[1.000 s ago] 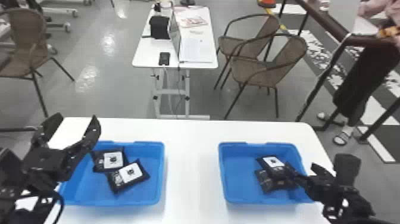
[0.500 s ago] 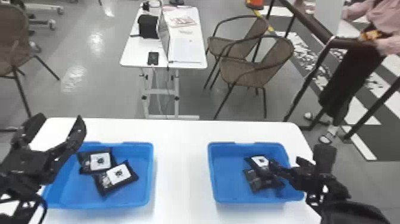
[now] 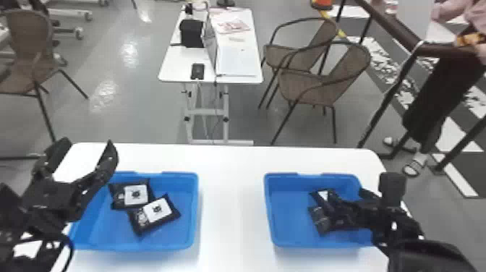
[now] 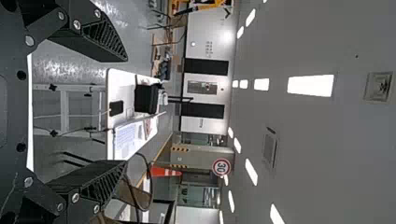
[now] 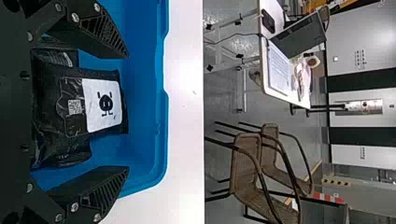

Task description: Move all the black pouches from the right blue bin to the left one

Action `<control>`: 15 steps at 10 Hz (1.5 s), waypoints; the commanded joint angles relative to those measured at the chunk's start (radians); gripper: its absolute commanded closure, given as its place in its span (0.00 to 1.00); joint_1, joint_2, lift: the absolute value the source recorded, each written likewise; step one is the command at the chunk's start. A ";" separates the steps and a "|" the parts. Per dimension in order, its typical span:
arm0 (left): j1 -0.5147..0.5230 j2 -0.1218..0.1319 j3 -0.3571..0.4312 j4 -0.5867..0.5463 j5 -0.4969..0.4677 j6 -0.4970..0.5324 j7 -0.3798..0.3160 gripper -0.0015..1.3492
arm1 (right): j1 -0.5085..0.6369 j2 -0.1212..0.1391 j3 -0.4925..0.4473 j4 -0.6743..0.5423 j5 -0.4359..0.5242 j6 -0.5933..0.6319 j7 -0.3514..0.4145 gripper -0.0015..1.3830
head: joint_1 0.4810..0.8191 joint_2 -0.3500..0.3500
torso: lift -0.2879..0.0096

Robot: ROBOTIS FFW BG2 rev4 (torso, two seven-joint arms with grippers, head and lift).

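Observation:
The black pouch at my right gripper (image 3: 319, 196) has its white label (image 3: 324, 194) showing, so it should land with its dark side up when the robot's left gripper lowers it.
In the head view my left gripper (image 3: 86, 144) stands open above the left blue bin's (image 3: 188, 231) outer side; in the left wrist view the same gripper (image 4: 123, 111) has nothing between its fingers. Two black pouches, one (image 3: 157, 213) overlapping the other (image 3: 117, 191), lie in that bin. My right gripper (image 3: 338, 206) reaches over the right blue bin (image 3: 285, 217), above an upper pouch (image 3: 320, 195) and a lower pouch (image 3: 318, 217). In the right wrist view the right gripper (image 5: 128, 112) is open, its fingers on either side of the white-labelled pouch (image 5: 74, 102).
Both bins stand on a white table (image 3: 231, 202), with a strip of tabletop between them. Beyond it are a smaller table (image 3: 170, 68) with a laptop and papers, wicker chairs (image 3: 311, 86) and a dark railing (image 3: 390, 25).
The head view has shifted slightly. My right gripper is now farther over the pouches in the right bin. The pouches in the left bin lie as before.

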 commanded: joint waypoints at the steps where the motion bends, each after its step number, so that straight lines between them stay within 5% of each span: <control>1: -0.001 -0.003 0.000 0.000 0.002 -0.002 0.000 0.20 | -0.036 -0.008 0.020 0.059 0.002 -0.014 0.000 0.14 | 0.63 0.37 | 0.97; 7: 0.005 -0.003 0.008 0.000 0.023 -0.002 0.000 0.20 | -0.068 -0.014 0.030 0.183 0.031 0.003 -0.029 0.14 | 0.63 0.39 | 0.97; 9: 0.005 -0.003 0.005 0.002 0.023 -0.001 -0.002 0.20 | -0.103 -0.027 0.056 0.245 0.020 0.004 -0.029 0.63 | 0.63 0.39 | 0.97; 10: 0.005 -0.003 0.003 0.002 0.026 -0.001 -0.002 0.20 | -0.100 -0.024 0.060 0.246 -0.003 0.014 -0.027 0.71 | 0.63 0.40 | 0.97; 11: 0.005 -0.003 0.003 0.005 0.031 -0.004 -0.002 0.20 | -0.074 -0.019 0.063 0.212 -0.038 0.009 -0.032 0.93 | 0.63 0.41 | 0.97; 15: 0.004 -0.003 0.006 0.005 0.045 -0.001 -0.002 0.20 | 0.087 -0.004 0.095 -0.101 -0.087 0.026 -0.030 0.93 | 0.63 0.43 | 0.97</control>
